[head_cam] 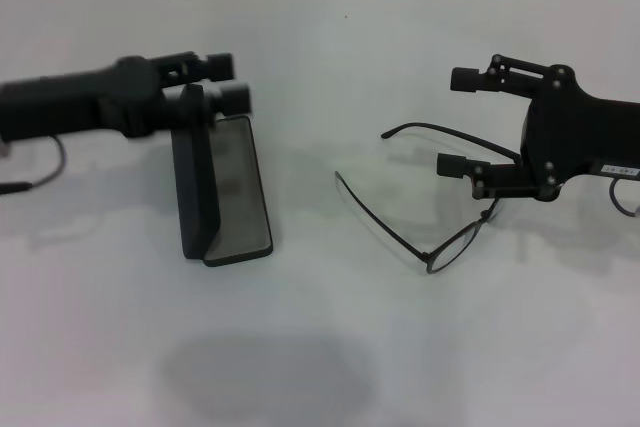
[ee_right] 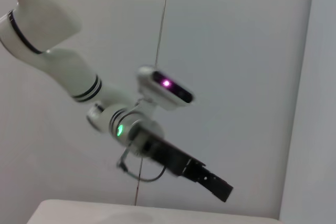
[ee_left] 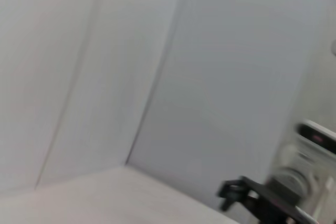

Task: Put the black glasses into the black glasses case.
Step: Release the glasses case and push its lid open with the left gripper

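Note:
The lid stands upright (head_cam: pixel 200 187) and its far end is free next to the open fingers, so my left gripper should go on tipping down before it closes across the lid's top edge (head_cam: pixel 198 139).
In the head view the black glasses case (head_cam: pixel 215 187) lies open at the left of the table, with its lid standing upright and the grey lining facing up. My left gripper (head_cam: pixel 232 82) is above the far top end of the lid, not touching it. The black glasses (head_cam: pixel 440 247) lie unfolded at the right, temple arms pointing left. One lens shows; the other is hidden under my right gripper (head_cam: pixel 458 122), which is open high above the frame's front. Neither wrist view shows the glasses or the case.
The white table (head_cam: pixel 330 347) meets a pale wall at the back. The left wrist view shows my right arm's black gripper (ee_left: pixel 233 192) far off. The right wrist view shows my white left arm and its gripper (ee_right: pixel 210 179).

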`<action>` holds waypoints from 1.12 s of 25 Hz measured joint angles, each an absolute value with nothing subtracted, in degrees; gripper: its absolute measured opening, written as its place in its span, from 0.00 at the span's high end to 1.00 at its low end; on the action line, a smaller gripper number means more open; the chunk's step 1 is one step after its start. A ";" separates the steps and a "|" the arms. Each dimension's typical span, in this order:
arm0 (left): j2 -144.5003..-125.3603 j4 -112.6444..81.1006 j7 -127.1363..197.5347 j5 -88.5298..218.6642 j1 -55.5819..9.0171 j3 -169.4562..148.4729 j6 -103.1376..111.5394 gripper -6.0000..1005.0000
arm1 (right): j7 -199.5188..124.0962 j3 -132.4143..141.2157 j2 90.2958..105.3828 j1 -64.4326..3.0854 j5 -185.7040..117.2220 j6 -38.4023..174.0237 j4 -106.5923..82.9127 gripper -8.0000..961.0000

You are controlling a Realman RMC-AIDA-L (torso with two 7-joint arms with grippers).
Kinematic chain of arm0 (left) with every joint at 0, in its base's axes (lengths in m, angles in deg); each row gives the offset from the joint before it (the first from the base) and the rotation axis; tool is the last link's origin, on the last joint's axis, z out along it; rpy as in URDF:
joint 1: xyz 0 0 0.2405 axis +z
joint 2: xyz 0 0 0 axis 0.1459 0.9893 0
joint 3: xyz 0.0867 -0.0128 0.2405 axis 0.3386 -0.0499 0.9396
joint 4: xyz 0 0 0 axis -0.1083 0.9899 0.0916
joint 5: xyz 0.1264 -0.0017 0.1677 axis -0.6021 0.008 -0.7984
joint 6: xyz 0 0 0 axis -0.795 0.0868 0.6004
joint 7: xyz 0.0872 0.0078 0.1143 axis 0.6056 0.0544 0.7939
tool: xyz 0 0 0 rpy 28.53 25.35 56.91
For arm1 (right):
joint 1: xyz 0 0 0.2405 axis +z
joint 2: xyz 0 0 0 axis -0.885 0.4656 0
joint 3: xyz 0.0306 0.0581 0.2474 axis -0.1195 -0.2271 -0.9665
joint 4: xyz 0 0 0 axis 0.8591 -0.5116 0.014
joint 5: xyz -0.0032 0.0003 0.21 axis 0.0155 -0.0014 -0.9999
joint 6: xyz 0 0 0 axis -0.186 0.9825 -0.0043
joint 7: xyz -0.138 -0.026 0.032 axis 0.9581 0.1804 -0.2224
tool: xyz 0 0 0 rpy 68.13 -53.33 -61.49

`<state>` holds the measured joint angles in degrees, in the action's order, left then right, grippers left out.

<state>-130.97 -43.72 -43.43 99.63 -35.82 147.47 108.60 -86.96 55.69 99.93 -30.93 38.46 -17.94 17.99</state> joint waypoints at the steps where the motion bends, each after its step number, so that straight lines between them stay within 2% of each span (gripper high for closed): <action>1: -130.85 -46.74 -50.30 98.42 -36.91 147.50 108.53 0.14 | -86.74 55.68 99.88 -30.95 38.46 -17.93 18.00 0.15; 5: -131.26 -54.07 -62.79 93.48 -39.84 147.51 108.19 0.15 | -85.78 55.67 99.84 -30.95 38.49 -17.79 18.19 0.15; 9: -134.42 -62.44 -70.40 86.07 -43.58 147.56 106.46 0.16 | -85.57 55.78 99.82 -30.90 38.72 -17.74 19.14 0.15; 16: -138.51 -66.95 -75.17 77.64 -46.98 147.60 100.00 0.17 | -85.51 56.13 99.63 -31.02 38.86 -17.74 19.36 0.15; 20: -139.25 -67.99 -76.59 76.99 -47.86 147.60 98.24 0.18 | -84.98 56.12 99.48 -31.06 38.86 -17.74 19.30 0.15; 28: -139.12 -68.15 -79.35 74.70 -49.09 147.60 94.70 0.19 | -84.79 56.17 99.39 -31.14 38.94 -16.44 19.16 0.15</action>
